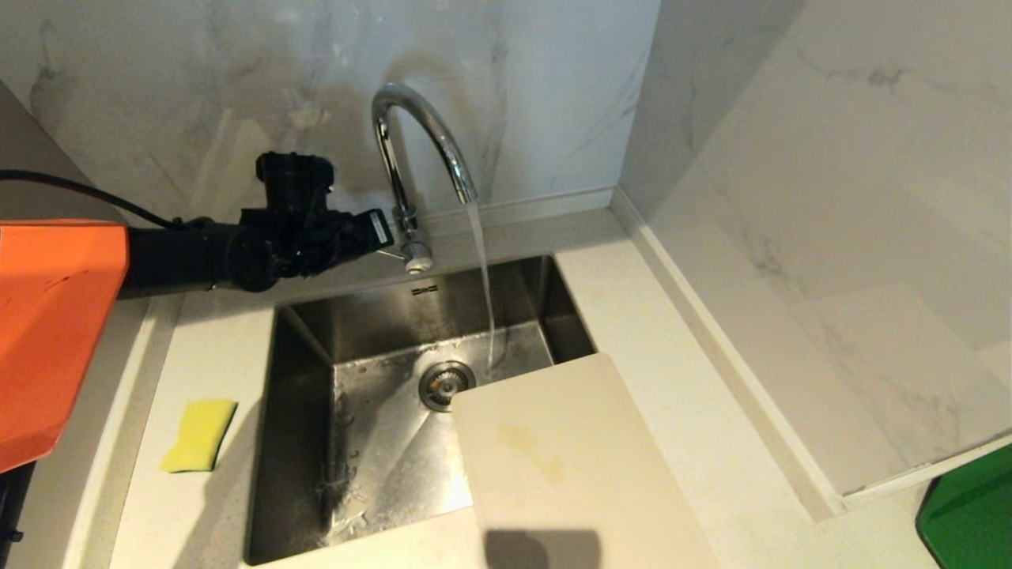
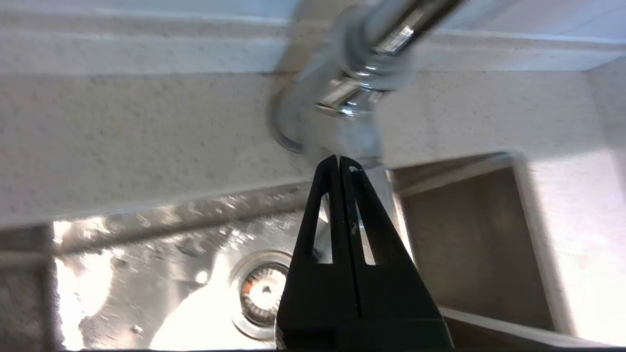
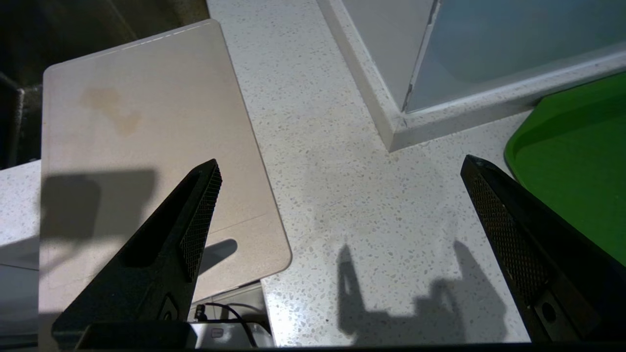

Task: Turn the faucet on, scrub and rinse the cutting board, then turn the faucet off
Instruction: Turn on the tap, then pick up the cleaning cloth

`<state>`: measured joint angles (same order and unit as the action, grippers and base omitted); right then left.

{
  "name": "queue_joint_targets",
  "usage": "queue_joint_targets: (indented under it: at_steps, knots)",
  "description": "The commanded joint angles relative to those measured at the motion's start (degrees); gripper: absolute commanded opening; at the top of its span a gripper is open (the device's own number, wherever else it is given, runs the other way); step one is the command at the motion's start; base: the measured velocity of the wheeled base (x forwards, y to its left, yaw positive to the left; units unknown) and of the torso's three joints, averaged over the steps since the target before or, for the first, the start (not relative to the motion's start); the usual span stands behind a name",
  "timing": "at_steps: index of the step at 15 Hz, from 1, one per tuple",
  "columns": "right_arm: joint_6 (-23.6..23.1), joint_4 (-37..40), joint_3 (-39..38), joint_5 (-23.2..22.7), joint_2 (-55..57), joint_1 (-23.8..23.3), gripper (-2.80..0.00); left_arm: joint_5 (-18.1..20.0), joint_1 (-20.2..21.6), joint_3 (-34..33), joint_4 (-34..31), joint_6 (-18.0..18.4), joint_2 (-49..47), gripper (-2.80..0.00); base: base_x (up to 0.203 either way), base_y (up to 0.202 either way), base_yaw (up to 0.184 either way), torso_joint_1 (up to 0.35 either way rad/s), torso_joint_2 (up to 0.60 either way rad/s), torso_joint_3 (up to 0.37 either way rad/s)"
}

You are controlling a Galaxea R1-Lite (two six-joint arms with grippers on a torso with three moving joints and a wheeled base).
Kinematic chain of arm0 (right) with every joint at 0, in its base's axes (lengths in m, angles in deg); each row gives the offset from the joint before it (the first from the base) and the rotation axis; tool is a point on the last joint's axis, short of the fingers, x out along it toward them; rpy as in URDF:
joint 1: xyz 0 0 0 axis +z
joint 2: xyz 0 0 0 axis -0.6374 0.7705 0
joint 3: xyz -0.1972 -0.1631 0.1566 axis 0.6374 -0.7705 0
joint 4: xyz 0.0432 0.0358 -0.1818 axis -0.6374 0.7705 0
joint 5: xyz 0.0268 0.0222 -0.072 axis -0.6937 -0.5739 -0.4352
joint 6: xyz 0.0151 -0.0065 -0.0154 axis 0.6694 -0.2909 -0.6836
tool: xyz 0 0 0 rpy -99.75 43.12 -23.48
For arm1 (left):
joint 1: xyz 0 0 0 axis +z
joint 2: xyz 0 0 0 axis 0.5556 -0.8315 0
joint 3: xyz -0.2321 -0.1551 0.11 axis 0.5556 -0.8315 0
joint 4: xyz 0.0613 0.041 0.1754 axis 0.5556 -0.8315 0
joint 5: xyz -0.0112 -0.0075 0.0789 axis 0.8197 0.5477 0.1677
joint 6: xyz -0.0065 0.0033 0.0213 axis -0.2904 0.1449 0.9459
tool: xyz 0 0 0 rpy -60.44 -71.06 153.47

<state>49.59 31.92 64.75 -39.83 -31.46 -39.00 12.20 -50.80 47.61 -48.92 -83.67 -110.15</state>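
My left gripper should keep moving away from the lever to the yellow sponge (image 1: 200,436) and open above it, because water is running from the spout (image 1: 481,254) into the sink.
The chrome faucet (image 1: 411,150) arches over the steel sink (image 1: 304,427), and water runs from its spout down to the basin near the drain. My left gripper (image 1: 385,231) is at the faucet's base, shut with nothing between its fingers. In the left wrist view its tips (image 2: 339,161) sit just below the faucet's base and small lever (image 2: 337,98). The cream cutting board (image 1: 569,474) lies flat across the sink's near right corner, with a yellowish stain on it. My right gripper (image 3: 342,164) hangs open over the counter beside the cutting board (image 3: 146,137).
A yellow sponge (image 1: 199,435) lies on the counter left of the sink. A green tray (image 1: 968,514) sits at the right edge, also in the right wrist view (image 3: 577,171). Marble walls enclose the back and the right side. The drain (image 1: 445,383) is uncovered.
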Motion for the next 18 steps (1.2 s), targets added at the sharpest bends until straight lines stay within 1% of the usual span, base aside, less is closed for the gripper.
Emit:
queue_joint_targets:
  at_steps: [1,2,5,7,10,11,12,13,15,18]
  knots:
    - [0.0,0.0,-0.1,0.0,-0.1,0.0,0.0,-0.2,-0.3,-0.2,-0.5,0.0,1.1,-2.8,0.0,0.0,0.0,0.0,0.0,0.0]
    - [0.0,0.0,-0.1,0.0,-0.1,0.0,0.0,-0.6,-0.3,-0.3,-0.8,0.3,1.2,-2.8,0.0,0.0,0.0,0.0,0.0,0.0]
    - [0.0,0.0,-0.1,0.0,-0.1,0.0,0.0,-2.5,0.0,-0.4,-4.1,3.6,2.3,-2.8,0.0,0.0,0.0,0.0,0.0,0.0]
    - [0.0,0.0,-0.1,0.0,-0.1,0.0,0.0,-2.6,0.6,-0.4,-8.6,6.6,3.8,-2.8,0.0,0.0,0.0,0.0,0.0,0.0]
    - [0.0,0.0,-0.1,0.0,-0.1,0.0,0.0,-2.6,1.7,-2.0,-18.9,9.8,7.2,-2.8,0.0,0.0,0.0,0.0,0.0,0.0]
    - [0.0,0.0,-0.1,0.0,-0.1,0.0,0.0,-2.7,2.5,-2.9,-23.3,12.9,8.2,-2.8,0.0,0.0,0.0,0.0,0.0,0.0]
    - [0.0,0.0,-0.1,0.0,-0.1,0.0,0.0,-2.7,3.8,-4.0,-28.0,17.3,9.8,-2.8,0.0,0.0,0.0,0.0,0.0,0.0]
    - [0.0,0.0,-0.1,0.0,-0.1,0.0,0.0,-2.7,5.3,-5.1,-31.1,20.3,11.4,-2.8,0.0,0.0,0.0,0.0,0.0,0.0]
    - [0.0,0.0,-0.1,0.0,-0.1,0.0,0.0,-2.8,7.1,-8.0,-34.6,21.6,13.6,-2.8,0.0,0.0,0.0,0.0,0.0,0.0]
    - [0.0,0.0,-0.1,0.0,-0.1,0.0,0.0,-2.8,10.4,-15.8,-35.9,22.2,17.1,-2.8,0.0,0.0,0.0,0.0,0.0,0.0]
